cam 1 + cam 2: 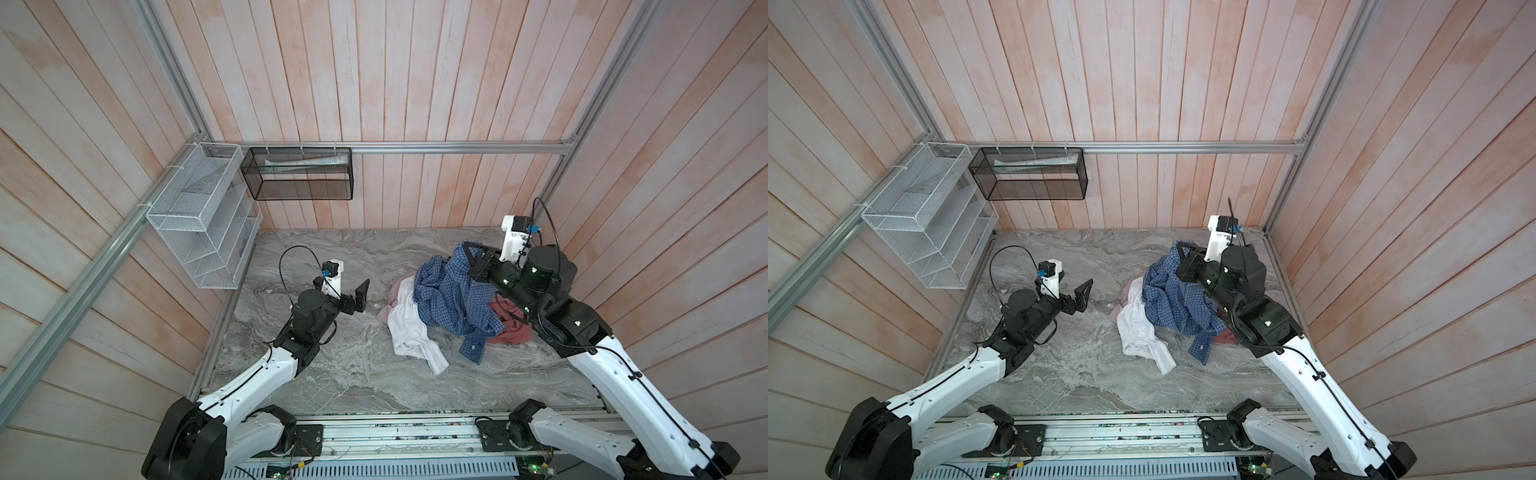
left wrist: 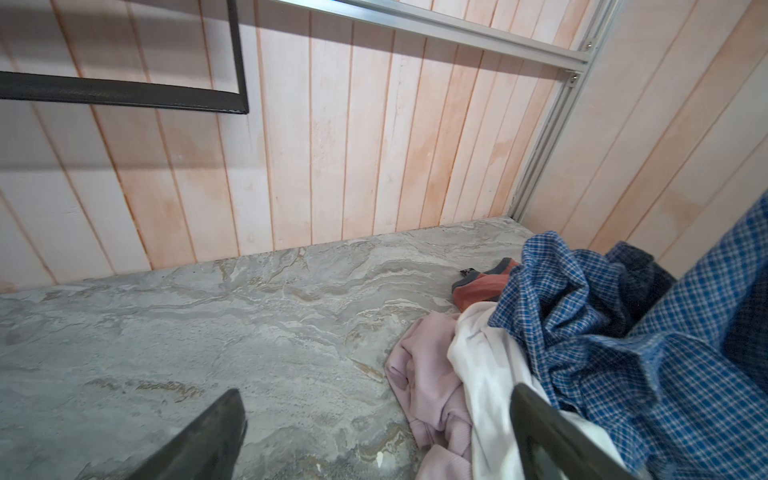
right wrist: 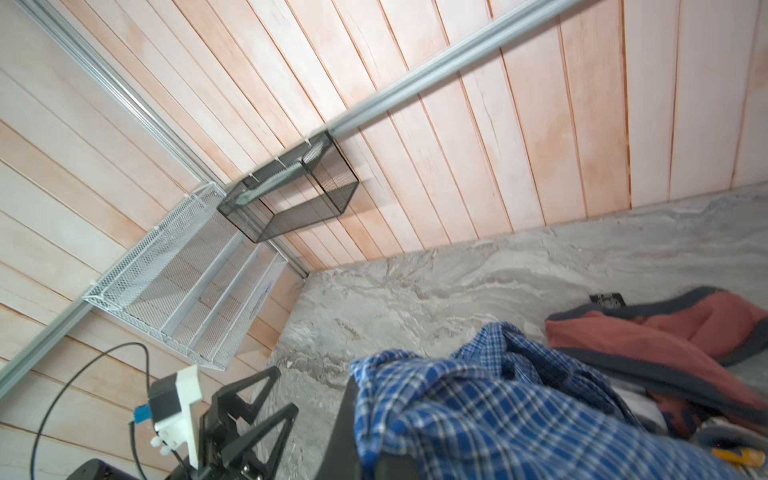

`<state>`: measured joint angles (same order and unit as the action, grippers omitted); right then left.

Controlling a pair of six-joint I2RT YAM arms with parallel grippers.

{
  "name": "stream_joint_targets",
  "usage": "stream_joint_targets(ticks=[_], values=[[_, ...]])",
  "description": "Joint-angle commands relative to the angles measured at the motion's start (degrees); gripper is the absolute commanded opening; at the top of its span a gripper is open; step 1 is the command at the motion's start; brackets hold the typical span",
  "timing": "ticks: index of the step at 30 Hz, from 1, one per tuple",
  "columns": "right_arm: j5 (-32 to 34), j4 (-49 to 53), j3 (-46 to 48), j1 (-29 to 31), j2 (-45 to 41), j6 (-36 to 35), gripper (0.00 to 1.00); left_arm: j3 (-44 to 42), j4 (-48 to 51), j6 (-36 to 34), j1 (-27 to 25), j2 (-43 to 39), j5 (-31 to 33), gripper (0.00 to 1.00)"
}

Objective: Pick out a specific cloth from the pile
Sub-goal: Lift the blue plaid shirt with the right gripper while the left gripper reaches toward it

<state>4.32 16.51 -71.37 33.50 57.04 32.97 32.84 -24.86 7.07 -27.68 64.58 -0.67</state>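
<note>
My open left gripper should keep going toward the shirt's hanging side [image 1: 427, 280] and close there, as my right gripper is lifting the checked shirt's upper part [image 1: 462, 258] off the pile.
The cloth [image 1: 449, 299] [image 1: 1175, 303], a blue-and-white checked shirt, lies on top of the pile at the right of the marble table. My right gripper [image 1: 471, 253] [image 1: 1183, 253] is shut on its far upper part, and that part is lifted off the heap. In the right wrist view the checked fabric [image 3: 478, 407] drapes over the gripper [image 3: 365, 419] and hides the jaws. The pile also holds a white garment [image 1: 409, 328], a pale pink one [image 1: 399, 291] and a rust-red one [image 1: 509, 320]. My left gripper [image 1: 360, 295] [image 2: 374, 395] is open and empty, left of the pile.
A white wire rack [image 1: 199, 232] and a black mesh basket [image 1: 299, 174] hang on the walls at the back left. Wooden walls and an aluminium frame [image 1: 457, 147] close in the table [image 1: 324, 374]. A small black item [image 2: 467, 272] lies behind the rust-red garment.
</note>
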Motion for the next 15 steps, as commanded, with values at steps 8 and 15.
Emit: stream_joint_targets(ticks=[8, 15], values=[[0.5, -2.2, -16.4, 3.7, 5.3, -13.3, 0.0, 7.3, -3.0, -0.7, -3.3, 4.8, -14.6, 1.0], [-2.3, 1.9, -31.8, 3.7, 13.2, -19.3, 0.0, 10.9, -6.4, -1.9, -7.9, 6.5, -18.0, 1.0]])
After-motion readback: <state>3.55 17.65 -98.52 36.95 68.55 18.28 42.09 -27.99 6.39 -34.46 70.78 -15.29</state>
